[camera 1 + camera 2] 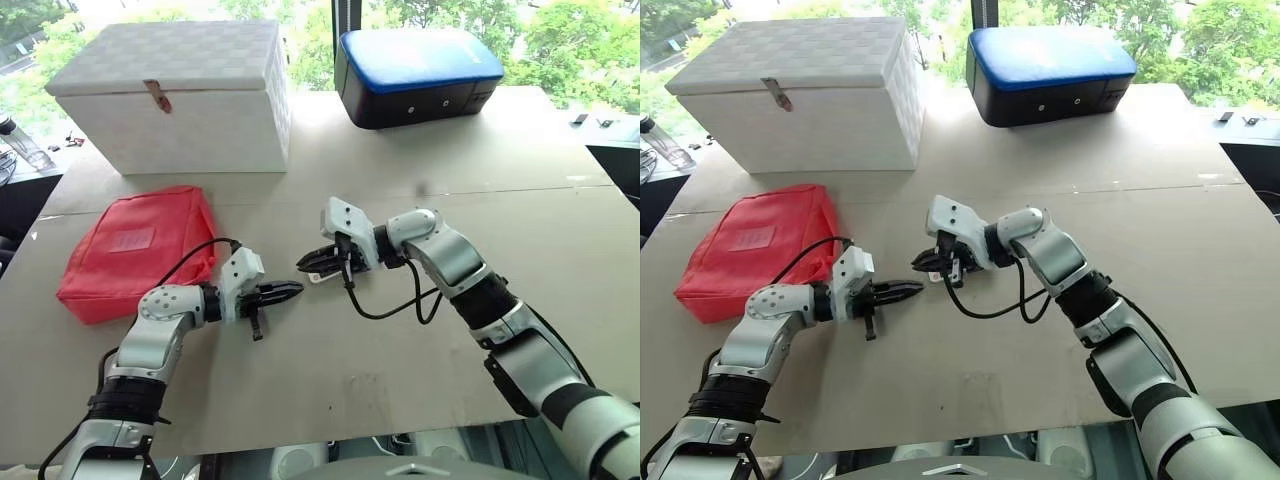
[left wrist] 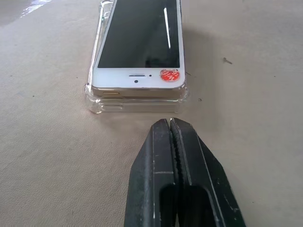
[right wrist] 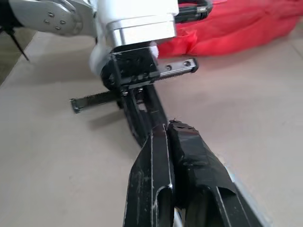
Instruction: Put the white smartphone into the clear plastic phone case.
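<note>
The white smartphone's sticker end is short of the clear case's rim (image 2: 135, 106), so next my right gripper moves back and pushes the smartphone from its opposite end.
The white smartphone (image 2: 139, 38), screen up with a red sticker beside its earpiece, lies on top of the clear plastic phone case (image 2: 137, 105). Its near end rests above the case rim. My left gripper (image 2: 169, 124) is shut, its tip just short of that near end and touching nothing. In the head views the phone (image 1: 318, 277) shows as a small white patch under my right gripper (image 1: 303, 263), which is shut and hovers just over it, pointing at the left gripper (image 1: 297, 290). The right wrist view has the right gripper (image 3: 166, 126) shut, tip to tip with the left hand.
A red pouch (image 1: 140, 250) lies left of my left arm. A white box (image 1: 180, 95) stands at the back left and a blue-topped black box (image 1: 415, 75) at the back right. A black cable (image 1: 385, 310) loops under the right wrist.
</note>
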